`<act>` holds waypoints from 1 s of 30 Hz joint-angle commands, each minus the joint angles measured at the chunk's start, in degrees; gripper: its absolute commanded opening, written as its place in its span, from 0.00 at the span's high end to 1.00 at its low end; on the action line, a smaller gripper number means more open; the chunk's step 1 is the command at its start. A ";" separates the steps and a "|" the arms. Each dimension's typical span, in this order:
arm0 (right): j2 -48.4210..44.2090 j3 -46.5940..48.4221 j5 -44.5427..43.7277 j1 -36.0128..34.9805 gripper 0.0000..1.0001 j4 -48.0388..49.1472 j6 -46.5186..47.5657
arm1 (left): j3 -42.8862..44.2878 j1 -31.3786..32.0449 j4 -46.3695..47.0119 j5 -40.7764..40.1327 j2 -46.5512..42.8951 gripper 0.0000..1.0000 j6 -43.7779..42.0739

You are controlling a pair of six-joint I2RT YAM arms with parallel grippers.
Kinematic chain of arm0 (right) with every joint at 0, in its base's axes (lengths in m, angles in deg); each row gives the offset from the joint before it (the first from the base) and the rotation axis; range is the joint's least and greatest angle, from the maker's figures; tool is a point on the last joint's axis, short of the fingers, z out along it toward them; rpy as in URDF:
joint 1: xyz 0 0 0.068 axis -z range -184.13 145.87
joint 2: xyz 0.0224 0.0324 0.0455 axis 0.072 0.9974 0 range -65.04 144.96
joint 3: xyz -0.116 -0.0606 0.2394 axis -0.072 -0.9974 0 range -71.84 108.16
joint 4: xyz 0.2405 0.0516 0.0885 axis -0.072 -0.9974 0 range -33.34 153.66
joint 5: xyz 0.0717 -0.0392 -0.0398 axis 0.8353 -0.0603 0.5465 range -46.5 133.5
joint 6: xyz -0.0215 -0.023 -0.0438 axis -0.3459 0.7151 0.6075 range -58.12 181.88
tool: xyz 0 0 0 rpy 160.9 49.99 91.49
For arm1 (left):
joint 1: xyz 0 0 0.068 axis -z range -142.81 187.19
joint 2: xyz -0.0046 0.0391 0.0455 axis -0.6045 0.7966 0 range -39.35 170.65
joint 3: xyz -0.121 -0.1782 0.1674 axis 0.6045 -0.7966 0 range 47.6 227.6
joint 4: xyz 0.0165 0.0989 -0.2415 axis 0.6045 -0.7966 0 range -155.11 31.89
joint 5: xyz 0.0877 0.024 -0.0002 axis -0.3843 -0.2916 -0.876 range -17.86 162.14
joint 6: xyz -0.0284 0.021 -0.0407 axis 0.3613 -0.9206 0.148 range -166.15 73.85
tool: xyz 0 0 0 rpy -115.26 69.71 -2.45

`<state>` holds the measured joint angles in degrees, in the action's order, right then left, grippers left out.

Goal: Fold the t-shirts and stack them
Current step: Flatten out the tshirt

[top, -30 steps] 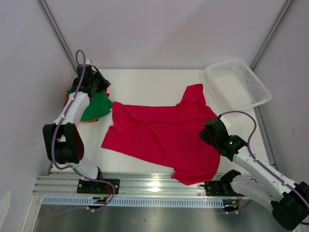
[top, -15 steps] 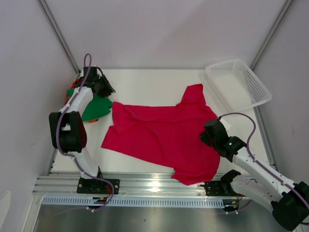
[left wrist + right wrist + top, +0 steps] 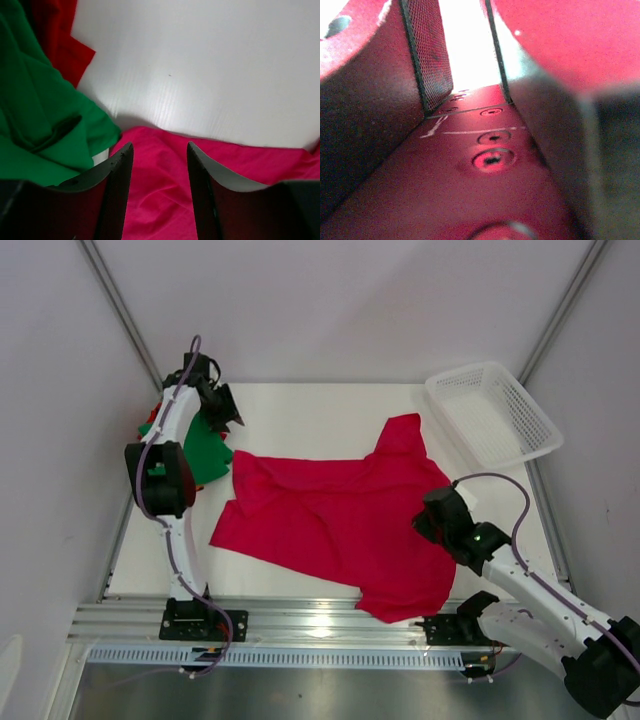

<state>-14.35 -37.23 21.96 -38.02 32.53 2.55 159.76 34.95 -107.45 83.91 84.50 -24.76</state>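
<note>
The crimson t-shirt shows slack wrinkles (image 3: pixel 272 486) near the green t-shirt, so next my left gripper grabs the crimson corner (image 3: pixel 240 459) there and pulls it tight away from me before folding.
A crimson t-shirt (image 3: pixel 340 515) lies spread open and wrinkled across the middle of the white table (image 3: pixel 310 410). A green t-shirt (image 3: pixel 207 455) and a red one (image 3: pixel 60 35) lie heaped at the far left. My left gripper (image 3: pixel 228 415) is open and empty, raised above the table between the green heap and the crimson shirt's far left corner (image 3: pixel 165 200). My right gripper (image 3: pixel 432 515) hovers over the crimson shirt's right edge. In the right wrist view its jaws (image 3: pixel 467 30) stand a little apart with only bright white between them, and red cloth blurs the top right.
A white plastic mesh basket (image 3: pixel 492 412) stands at the far right corner, partly over the table's edge. Grey walls and frame posts close in the back and sides. The aluminium rail (image 3: pixel 320 620) with both arm bases runs along the near edge.
My left arm has come down near the green heap, its gripper moving right towards the crimson shirt's far left corner. The right arm and the crimson shirt have not moved.
</note>
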 commanded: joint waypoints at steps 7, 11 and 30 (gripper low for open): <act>-1.13 -0.07 -0.34 0.49 0.72 -0.51 0.36 | 7.20 1.36 -14.37 -15.27 3.76 0.51 -3.19; -0.60 0.02 0.01 0.49 0.72 0.11 0.53 | 6.15 1.54 -15.00 -16.34 4.56 0.51 -3.54; -1.30 0.63 -0.08 0.58 0.72 -1.21 1.58 | -9.49 3.82 2.75 -2.46 -1.33 0.52 -5.92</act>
<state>-14.50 -37.23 22.39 -37.64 31.98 3.49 152.46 38.58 -110.38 77.76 87.73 -29.92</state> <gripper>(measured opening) 0.282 0.479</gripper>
